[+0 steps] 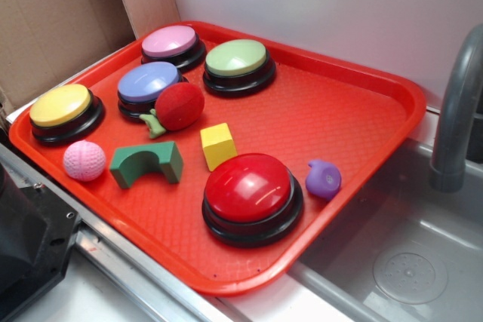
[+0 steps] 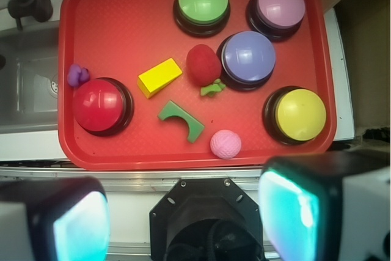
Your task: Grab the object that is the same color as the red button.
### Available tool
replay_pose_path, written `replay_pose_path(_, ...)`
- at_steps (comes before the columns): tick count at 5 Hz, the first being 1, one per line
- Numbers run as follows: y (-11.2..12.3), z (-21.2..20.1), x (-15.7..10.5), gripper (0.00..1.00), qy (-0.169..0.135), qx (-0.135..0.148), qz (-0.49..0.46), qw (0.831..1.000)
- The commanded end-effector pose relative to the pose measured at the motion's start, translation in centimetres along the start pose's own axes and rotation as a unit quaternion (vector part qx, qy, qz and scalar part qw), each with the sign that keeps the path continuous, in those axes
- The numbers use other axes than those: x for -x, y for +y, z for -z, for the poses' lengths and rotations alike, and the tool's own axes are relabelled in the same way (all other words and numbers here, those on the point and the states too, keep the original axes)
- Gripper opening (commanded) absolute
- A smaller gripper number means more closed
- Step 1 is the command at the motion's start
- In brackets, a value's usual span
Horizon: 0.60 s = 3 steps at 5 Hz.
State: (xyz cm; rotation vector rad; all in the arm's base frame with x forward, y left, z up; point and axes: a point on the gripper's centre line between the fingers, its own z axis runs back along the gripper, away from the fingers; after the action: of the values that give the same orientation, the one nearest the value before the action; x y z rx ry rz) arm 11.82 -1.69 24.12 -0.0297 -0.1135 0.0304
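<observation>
My gripper is about to lift the fruit. The green stem piece (image 1: 155, 124) is attached to the end of the fuzzy red toy fruit (image 1: 181, 105), so I expect the stem to rise together with the fruit.
The fuzzy red toy fruit (image 1: 179, 105) (image 2: 203, 64) with a green stem piece lies on the red tray (image 1: 362, 122) (image 2: 116, 22), leaning against the blue button (image 1: 148, 84) (image 2: 248, 57). The large glossy red button (image 1: 249, 190) (image 2: 99, 106) stands near the tray's front edge. In the wrist view my gripper (image 2: 186, 221) hangs high above the robot base, short of the tray, with its two pads (image 2: 287, 215) wide apart and nothing between them. The exterior view does not show the gripper.
The tray also holds yellow (image 1: 63, 108), pink (image 1: 170, 43) and green (image 1: 237, 61) buttons, a yellow block (image 1: 217, 145), a green arch block (image 1: 147, 164), a pink dimpled ball (image 1: 84, 161) and a small purple toy (image 1: 324, 179). A sink (image 1: 407, 262) with a grey faucet (image 1: 456, 111) lies to the right.
</observation>
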Motion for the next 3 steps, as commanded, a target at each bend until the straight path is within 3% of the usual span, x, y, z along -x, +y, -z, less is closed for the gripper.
replay_pose_path(1, 0.8, 3.0, -4.7, 1.00, -0.062, 0.000, -0.223, 0.973)
replay_pose_path(2, 1.4, 6.2, -6.9, 1.00, -0.082, -0.012, -0.341, 0.936)
replay_pose_path(3, 2.2, 9.6, -8.9, 1.00, -0.089, -0.056, -0.405, 0.908)
